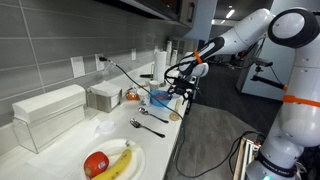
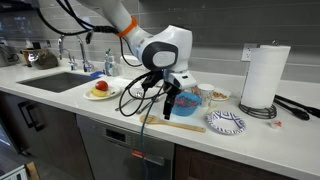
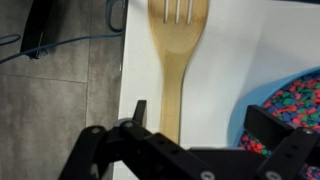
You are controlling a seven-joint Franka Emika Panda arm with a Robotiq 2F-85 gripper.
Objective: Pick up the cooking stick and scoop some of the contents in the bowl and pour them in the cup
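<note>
The blue bowl's edge (image 3: 238,122) is under one finger of my gripper, so next I move away and centre over the cooking stick's handle (image 3: 172,100) before I close my gripper.
The cooking stick (image 3: 176,70) is a tan wooden utensil with a slotted head. It lies flat on the white counter near its front edge and also shows in an exterior view (image 2: 172,123). The blue bowl (image 3: 292,105) holds colourful beads and sits right beside the stick; it shows in both exterior views (image 2: 188,101) (image 1: 158,99). My gripper (image 3: 205,120) is open and empty, pointing down just above the counter (image 2: 172,103) (image 1: 181,90). The stick's handle lies between its fingers, closer to one finger, while the other finger hangs over the bowl's edge. The cup is white with a pattern and stands right beside the blue bowl; it shows in both exterior views.
A patterned plate (image 2: 225,122), a small white dish (image 2: 214,95) and a paper towel roll (image 2: 263,78) stand near the bowl. A white plate with banana and apple (image 1: 128,165), a dark spoon and fork (image 1: 147,125), a white box (image 1: 48,115) and a sink (image 2: 60,80) lie further along the counter.
</note>
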